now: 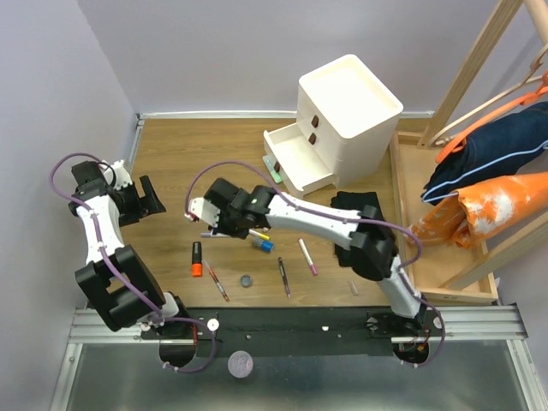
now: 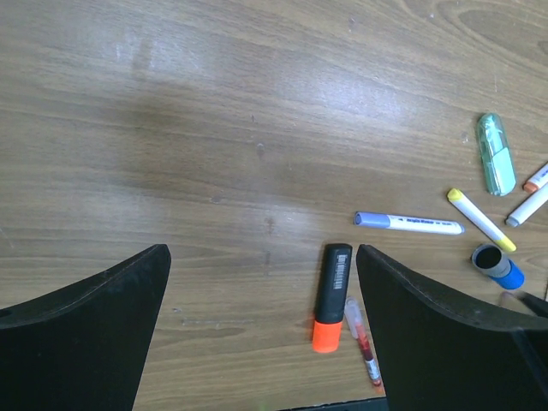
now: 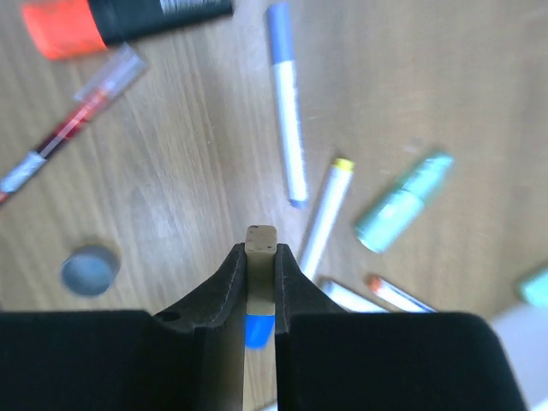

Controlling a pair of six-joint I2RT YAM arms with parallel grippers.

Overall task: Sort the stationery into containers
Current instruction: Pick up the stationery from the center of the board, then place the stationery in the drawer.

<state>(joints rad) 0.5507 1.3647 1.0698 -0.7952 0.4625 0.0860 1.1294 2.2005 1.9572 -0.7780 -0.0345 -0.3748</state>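
The beige eraser (image 3: 260,257) is clear of the pens and the white cabinet's drawer (image 1: 301,163) is open. My right gripper should keep going toward the drawer and let go of the eraser inside.
My right gripper (image 3: 260,250) is shut on a small beige eraser (image 3: 260,244), held above the wooden table; from above it (image 1: 205,224) is among the loose pens. Below it lie a purple-capped white marker (image 3: 287,120), a yellow-tipped pen (image 3: 325,218), a pale-green highlighter (image 3: 402,201), an orange highlighter (image 3: 128,17) and a red pen (image 3: 73,128). My left gripper (image 2: 261,342) is open and empty, above the orange highlighter (image 2: 330,295); from above it (image 1: 150,199) is at the far left. The white cabinet (image 1: 347,103) has one drawer (image 1: 295,163) pulled open.
A dark pen (image 1: 283,276), a pink-tipped pen (image 1: 307,256), a blue cap (image 1: 266,245) and a round grey cap (image 1: 247,281) lie near the front. A folded black cloth (image 1: 355,210) lies under the right arm. A wooden clothes rack (image 1: 462,171) stands at the right.
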